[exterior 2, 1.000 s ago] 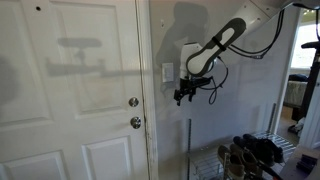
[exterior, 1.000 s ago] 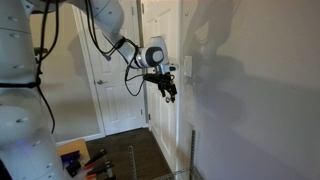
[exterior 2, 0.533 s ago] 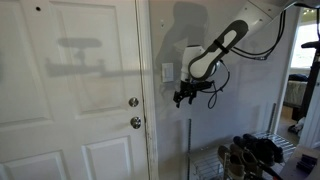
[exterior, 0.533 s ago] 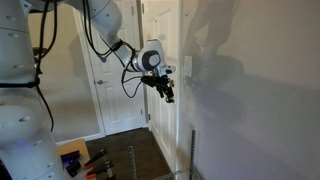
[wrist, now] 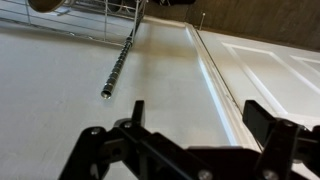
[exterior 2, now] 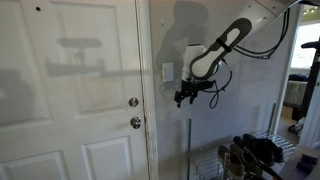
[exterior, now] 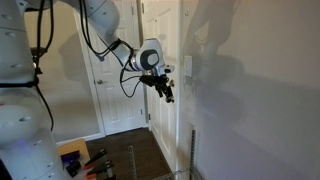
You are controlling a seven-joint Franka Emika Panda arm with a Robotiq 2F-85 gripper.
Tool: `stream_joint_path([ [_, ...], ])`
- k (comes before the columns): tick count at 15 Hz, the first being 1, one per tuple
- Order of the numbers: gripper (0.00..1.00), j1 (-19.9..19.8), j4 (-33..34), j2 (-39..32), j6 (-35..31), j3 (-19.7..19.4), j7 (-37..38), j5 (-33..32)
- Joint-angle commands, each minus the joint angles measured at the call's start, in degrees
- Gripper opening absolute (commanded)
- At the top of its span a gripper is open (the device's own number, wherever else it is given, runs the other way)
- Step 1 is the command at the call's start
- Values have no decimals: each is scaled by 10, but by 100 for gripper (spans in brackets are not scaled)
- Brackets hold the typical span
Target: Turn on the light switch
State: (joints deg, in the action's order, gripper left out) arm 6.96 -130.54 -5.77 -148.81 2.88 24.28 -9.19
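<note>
Next, I raise my gripper and tilt its fingers up to face the switch plate (exterior 2: 167, 72), because my gripper points down at the wall (exterior 2: 174, 112) below the light switch.
The light switch (exterior 2: 167, 72) is a small white plate on the wall just beside the door frame; it also shows in an exterior view (exterior: 186, 67). My gripper (exterior 2: 183, 97) hangs close to the wall, a little below the switch and to the side of it, apart from it. It also shows in an exterior view (exterior: 165, 92). In the wrist view the two black fingers (wrist: 200, 120) stand apart with nothing between them, facing bare white wall and the door frame. The switch is out of the wrist view.
A white panelled door (exterior 2: 70, 100) with two round metal knobs (exterior 2: 134, 112) stands next to the switch. A thin metal rod (wrist: 118, 68) and a wire rack (exterior 2: 255, 155) stand low by the wall. Another door (exterior: 115, 90) is behind the arm.
The gripper has shifted slightly away from the wall and a touch lower; its fingers stay open. Nothing else has moved.
</note>
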Motion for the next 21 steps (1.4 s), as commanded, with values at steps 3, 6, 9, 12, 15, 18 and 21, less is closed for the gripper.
stream_joint_path([
  [3, 100, 4, -10, 9, -36, 0, 3, -19],
  [6, 100, 6, -33, 11, -111, -13, 46, -66],
  [9, 100, 8, -58, 3, -210, -45, 149, -169],
  [12, 100, 31, -49, -3, -252, -110, 270, -320],
  [15, 100, 63, -22, -4, -257, -167, 402, -467],
  [18, 100, 84, -17, 4, -250, -175, 527, -569],
  [21, 100, 106, -15, 23, -238, -175, 650, -662],
])
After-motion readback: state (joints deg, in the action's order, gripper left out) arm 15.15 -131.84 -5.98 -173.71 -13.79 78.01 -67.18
